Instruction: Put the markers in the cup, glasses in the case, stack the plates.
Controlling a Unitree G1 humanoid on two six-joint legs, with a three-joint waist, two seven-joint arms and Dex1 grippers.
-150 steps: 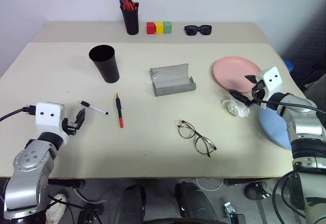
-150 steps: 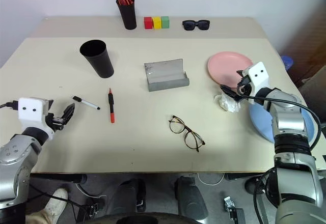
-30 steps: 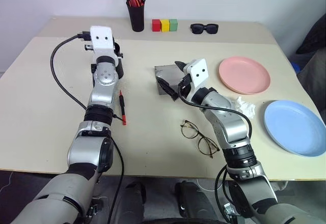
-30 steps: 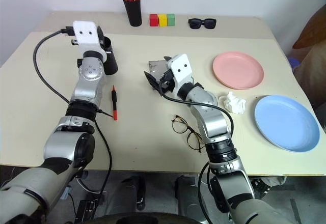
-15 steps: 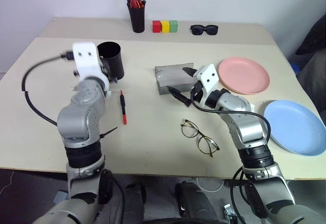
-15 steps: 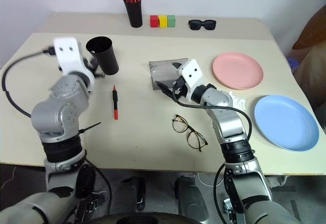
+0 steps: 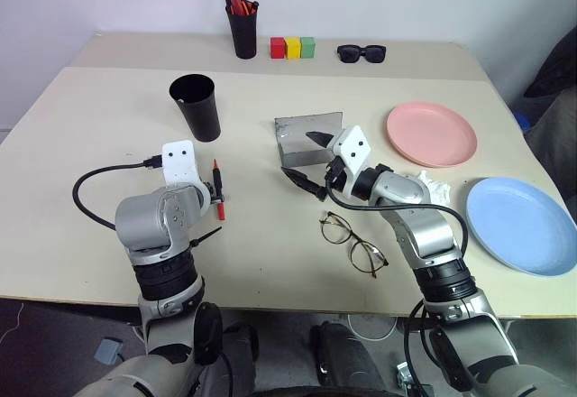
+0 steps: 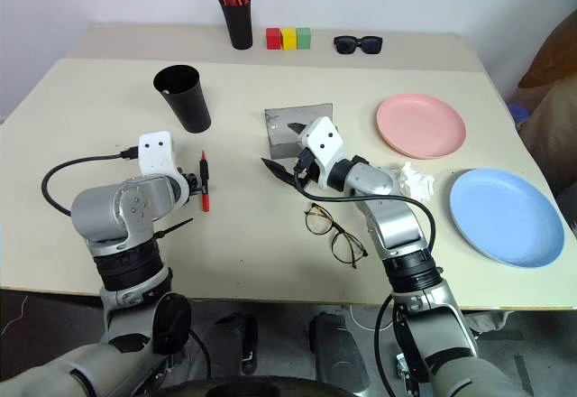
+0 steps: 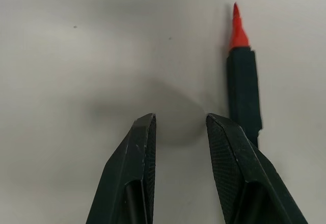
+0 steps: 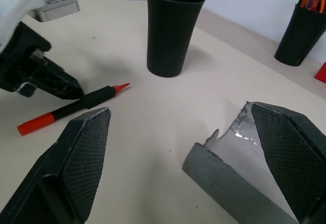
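I expect the slim red marker (image 7: 218,189) to lean against the cup's rim when I lower it in, because the black cup's opening (image 7: 192,88) is much wider than the marker.
A red marker (image 7: 216,189) lies on the table in front of the black cup (image 7: 195,106). My left gripper (image 9: 181,119) hangs low over the table just beside the marker (image 9: 243,91), open by a narrow gap with nothing between its fingers. The grey case (image 7: 311,135) stands open mid-table. My right gripper (image 7: 305,155) is open wide and level at the case's near left corner, holding nothing. The wire-framed glasses (image 7: 352,244) lie folded in front of the case. The pink plate (image 7: 432,133) and the blue plate (image 7: 521,226) sit apart at the right.
A crumpled white tissue (image 7: 431,185) lies between the plates. At the back edge stand a black pen holder (image 7: 242,27) with orange-capped pens, three coloured blocks (image 7: 293,47) and black sunglasses (image 7: 361,51). The blue plate lies close to the table's right edge.
My left arm has pulled back from the cup and come down beside the red marker. My right gripper has sunk a little and turned at the case, still wide open.
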